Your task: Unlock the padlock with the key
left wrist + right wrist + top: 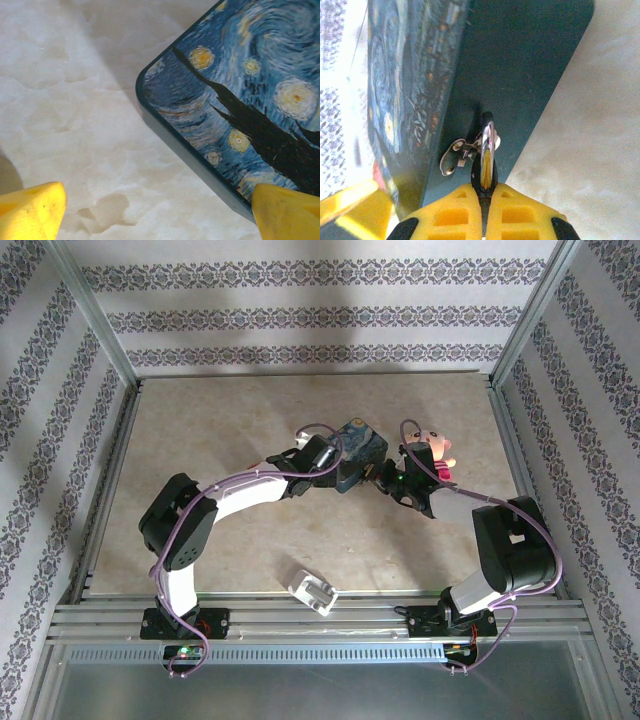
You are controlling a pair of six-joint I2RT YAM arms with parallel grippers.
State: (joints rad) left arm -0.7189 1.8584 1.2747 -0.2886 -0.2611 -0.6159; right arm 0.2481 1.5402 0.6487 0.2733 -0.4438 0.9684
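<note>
My right gripper is holding the padlock and my left gripper only reaches the tin's edge [227,194], so next my left gripper moves in over the painted top [362,443] and holds the tin steady.
In the right wrist view my right gripper [484,190] is shut on the padlock [487,150]. Its dark body sits between the yellow fingers, and its silvery shackle points away, edge-on, against the dark side of the blue painted tin [520,65]. A small grey metal piece [451,159] hangs beside the shackle; I cannot tell if it is the key. My left gripper [160,215] is open low over the table, its right fingertip [287,212] over the tin's [240,95] edge. From above, the left gripper [335,455] and the right gripper [385,478] flank the tin [358,445].
A pink plush doll [432,450] lies just right of the tin, behind my right wrist. A white blocky plug [312,592] rests near the table's front edge between the arm bases. Patterned walls and metal rails [320,618] enclose the table.
</note>
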